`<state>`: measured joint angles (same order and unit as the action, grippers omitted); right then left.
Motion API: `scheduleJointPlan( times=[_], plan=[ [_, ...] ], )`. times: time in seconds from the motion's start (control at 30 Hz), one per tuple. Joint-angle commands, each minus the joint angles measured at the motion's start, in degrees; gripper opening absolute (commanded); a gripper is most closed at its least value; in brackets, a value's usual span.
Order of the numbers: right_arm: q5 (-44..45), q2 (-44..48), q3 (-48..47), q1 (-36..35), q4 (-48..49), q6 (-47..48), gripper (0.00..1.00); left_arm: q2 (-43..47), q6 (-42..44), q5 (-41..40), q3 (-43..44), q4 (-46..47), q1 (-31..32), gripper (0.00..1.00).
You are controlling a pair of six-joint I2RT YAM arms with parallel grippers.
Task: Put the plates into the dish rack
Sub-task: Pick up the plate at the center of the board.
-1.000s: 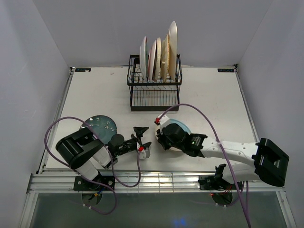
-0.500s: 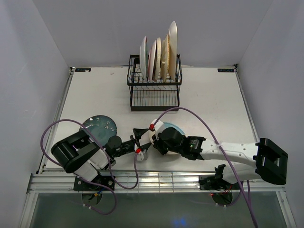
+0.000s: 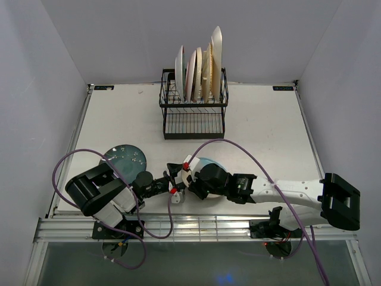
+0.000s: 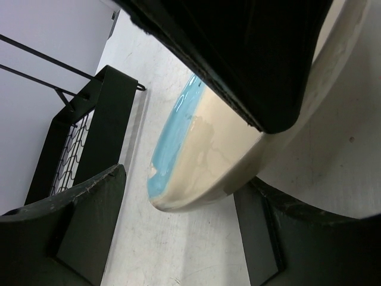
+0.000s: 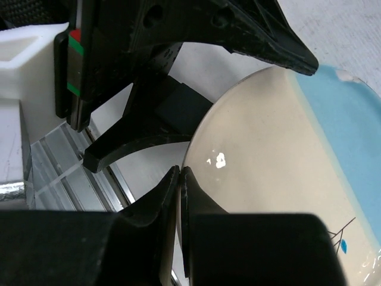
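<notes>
I should hold the plate's rim [image 4: 178, 206] with my left gripper while my right gripper takes it farther along, as the slanted cream-and-blue plate's edge [image 5: 190, 149] is between my left gripper's open fingers and my right gripper is shut with nothing between its fingers.
My right gripper [image 3: 191, 181] is shut with nothing between its fingers, right by the rim of the cream-and-blue plate [image 3: 212, 162], which is tilted near the front middle. In the right wrist view the right gripper's closed fingertips meet in front of the plate's [image 5: 280, 155] cream edge. My left gripper [image 3: 177, 179] is open right beside it. In the left wrist view the plate's rim [image 4: 196, 173] sits between the spread fingers [image 4: 89, 220] without touching them. The dark teal plate [image 3: 125, 158] lies flat at the left. The black wire dish rack [image 3: 193, 113] at the back holds several upright plates [image 3: 199, 71].
The left arm's body and its purple cable [image 3: 71, 173] lie over the front left, partly over the teal plate. The right arm's cable [image 3: 256, 149] arcs across the middle. The rack's lower tier also shows in the left wrist view [image 4: 83, 137]. White walls enclose the table.
My right gripper has moved the cream-and-blue plate left and nearer, up to the left gripper. The left gripper shifted slightly left and nearer, and stays open.
</notes>
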<state>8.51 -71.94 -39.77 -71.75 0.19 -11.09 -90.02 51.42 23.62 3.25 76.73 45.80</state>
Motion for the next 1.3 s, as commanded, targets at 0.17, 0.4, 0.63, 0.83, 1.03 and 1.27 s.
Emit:
scheduleJointPlan(
  times=[0.17,0.4,0.63,0.83,1.03,1.27],
  plan=[
    [-3.1,2.4,-2.9,-1.7,7.3,2.2,0.08,2.3,0.3,2.0,-1.7,13.2,0.4,0.72],
    [-1.6,2.7,-2.7,-1.8,7.1,2.5,0.08,3.1,1.3,2.7,-2.7,13.3,0.5,0.49],
    [-0.2,3.4,-2.3,-1.9,6.9,2.7,0.14,4.9,0.5,3.1,-3.1,13.2,0.6,0.38],
    [6.3,7.1,-0.5,-2.0,6.1,3.5,0.45,5.6,-0.4,2.3,-3.1,13.2,0.6,0.33],
    [7.7,11.6,2.1,-2.2,6.1,6.5,0.76,6.1,-1.1,2.0,-4.2,13.2,0.6,0.31],
    [9.6,16.2,2.2,-2.3,-0.1,10.6,0.90,7.3,-2.3,0.5,-4.9,13.2,0.6,0.28]
  ],
)
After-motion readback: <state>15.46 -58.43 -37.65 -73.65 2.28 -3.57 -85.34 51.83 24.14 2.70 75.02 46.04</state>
